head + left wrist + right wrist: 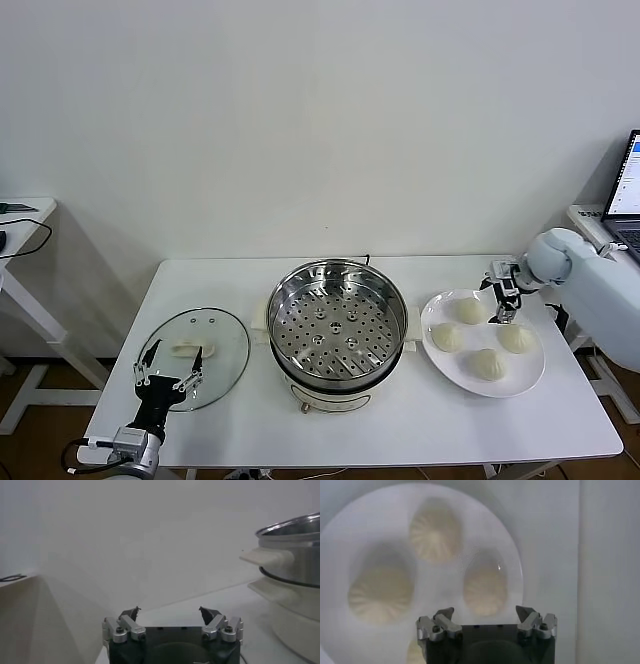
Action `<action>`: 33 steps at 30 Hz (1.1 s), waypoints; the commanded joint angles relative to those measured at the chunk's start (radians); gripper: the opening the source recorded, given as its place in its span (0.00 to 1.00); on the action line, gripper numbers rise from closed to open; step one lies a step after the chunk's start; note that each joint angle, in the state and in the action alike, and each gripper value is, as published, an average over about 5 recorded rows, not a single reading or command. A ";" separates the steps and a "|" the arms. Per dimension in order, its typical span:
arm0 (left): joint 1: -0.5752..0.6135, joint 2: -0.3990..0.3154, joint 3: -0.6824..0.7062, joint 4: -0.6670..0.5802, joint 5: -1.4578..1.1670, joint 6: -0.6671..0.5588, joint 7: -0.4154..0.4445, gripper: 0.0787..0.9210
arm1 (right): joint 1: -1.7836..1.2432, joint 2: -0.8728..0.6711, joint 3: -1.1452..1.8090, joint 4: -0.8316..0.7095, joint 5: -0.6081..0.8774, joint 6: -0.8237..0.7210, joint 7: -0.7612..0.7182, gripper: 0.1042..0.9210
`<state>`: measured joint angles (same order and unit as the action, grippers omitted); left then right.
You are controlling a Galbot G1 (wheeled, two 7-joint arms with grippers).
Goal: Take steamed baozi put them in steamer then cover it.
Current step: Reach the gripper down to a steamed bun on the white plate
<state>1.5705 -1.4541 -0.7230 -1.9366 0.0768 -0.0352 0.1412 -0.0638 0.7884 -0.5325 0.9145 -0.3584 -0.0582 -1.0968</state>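
Observation:
The bun (pixel 485 591) closest to the robot's right gripper will come off by itself when the robot lifts, and the white plate will stay still, because clear gaps (pixel 459 572) lie between the steamed baozi.
The steamer (pixel 337 330) stands uncovered mid-table, its perforated tray bare; its side and white handle show in the left wrist view (pixel 295 545). The cover (pixel 215 345), a clear glass lid, lies flat to the steamer's left. My left gripper (pixel 170 364) (pixel 170 611) hovers open at the lid's near edge, holding nothing. Several steamed baozi (pixel 469 311) (pixel 485 585) rest on a white plate (pixel 530 378) (pixel 350 535) to the steamer's right. My right gripper (pixel 503 302) (pixel 485 612) hangs open just above the plate's far side, over one bun, not touching it.
A laptop (pixel 628 190) sits on a side table at the far right. Another small table (pixel 20 215) with a cable stands at the far left. The white wall runs behind the work table.

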 commanded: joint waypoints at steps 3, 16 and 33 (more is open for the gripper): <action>0.007 -0.002 -0.001 0.007 0.000 -0.010 0.001 0.88 | 0.011 0.124 0.024 -0.161 -0.095 0.012 -0.010 0.88; 0.016 -0.004 -0.005 0.003 0.001 -0.017 0.001 0.88 | -0.002 0.157 0.049 -0.192 -0.129 0.030 -0.007 0.88; 0.016 -0.008 0.000 0.000 0.004 -0.016 -0.002 0.88 | -0.004 0.125 0.039 -0.138 -0.110 0.037 -0.008 0.64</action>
<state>1.5855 -1.4610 -0.7247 -1.9331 0.0785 -0.0513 0.1400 -0.0694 0.9191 -0.4922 0.7572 -0.4731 -0.0238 -1.1053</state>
